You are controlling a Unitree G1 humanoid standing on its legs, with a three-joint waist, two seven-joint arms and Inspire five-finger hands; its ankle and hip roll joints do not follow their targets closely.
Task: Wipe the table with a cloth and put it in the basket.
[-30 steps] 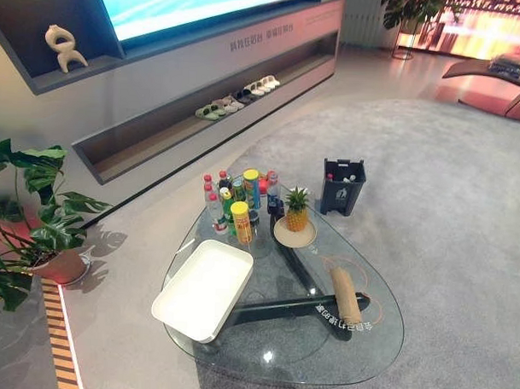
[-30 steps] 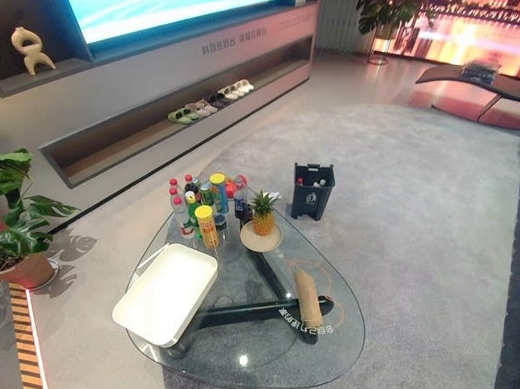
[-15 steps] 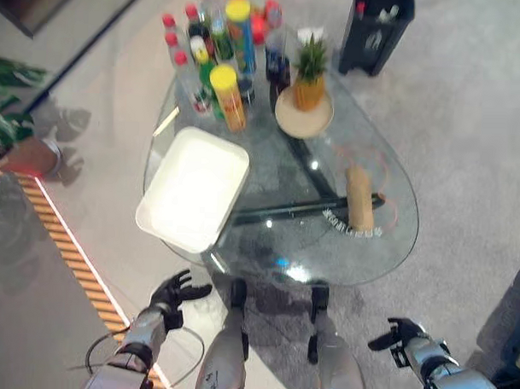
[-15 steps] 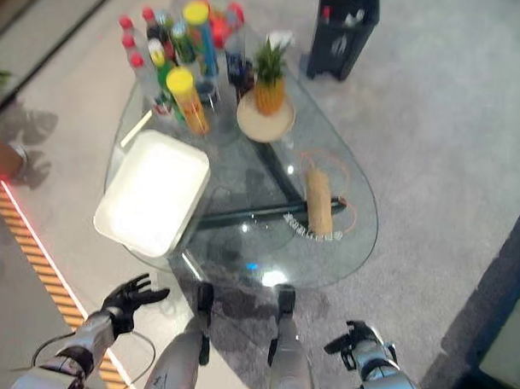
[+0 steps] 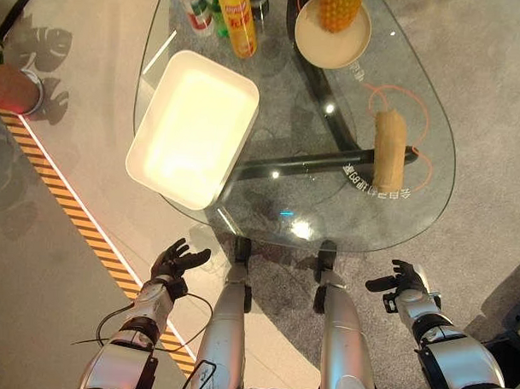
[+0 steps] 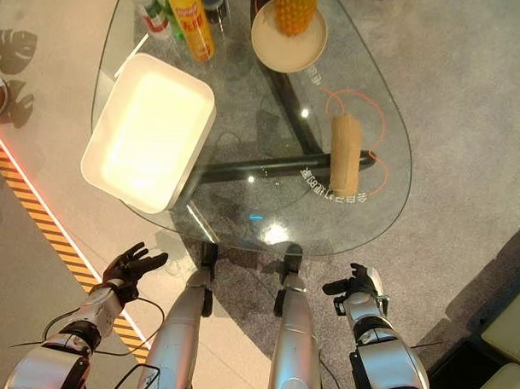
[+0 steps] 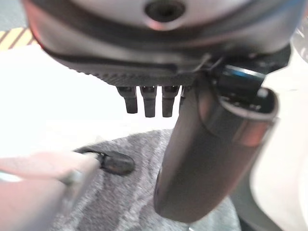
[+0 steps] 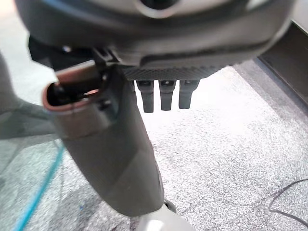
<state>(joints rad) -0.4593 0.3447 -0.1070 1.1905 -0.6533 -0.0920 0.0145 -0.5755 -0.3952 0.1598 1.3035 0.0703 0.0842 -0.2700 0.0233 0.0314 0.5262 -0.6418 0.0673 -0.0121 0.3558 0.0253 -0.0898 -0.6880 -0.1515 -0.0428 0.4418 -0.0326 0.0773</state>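
The tan cloth [image 5: 390,153] is lying in a long roll [image 5: 388,173], so it will stay bunched up and its loose end will bend when the robot wipes the glass table.
A rolled tan cloth [image 5: 388,161] lies on the right part of the glass table [image 5: 268,213], partly over a curving orange line. A white rectangular basket [image 5: 194,128] sits on the table's left side, overhanging its edge. My left hand [image 5: 174,261] hangs low over the floor, short of the table's near edge and below the basket, fingers spread and holding nothing. My right hand [image 5: 402,285] is over the carpet, short of the table's near right edge, and is open and free too. Each wrist view shows straight fingers [image 7: 149,101] [image 8: 166,96] with nothing in them.
Bottles and a yellow can [image 5: 235,21] stand at the table's far side beside a pineapple on a round plate [image 5: 334,35]. A red plant pot [image 5: 14,88] and a striped floor strip [image 5: 71,209] lie to the left. Grey carpet lies under and to the right of the table, with smooth pale floor on the left.
The camera has tilted down, so the table now sits higher in view and the far room is gone. Both hands have come into view, open, low by the table's near edge.
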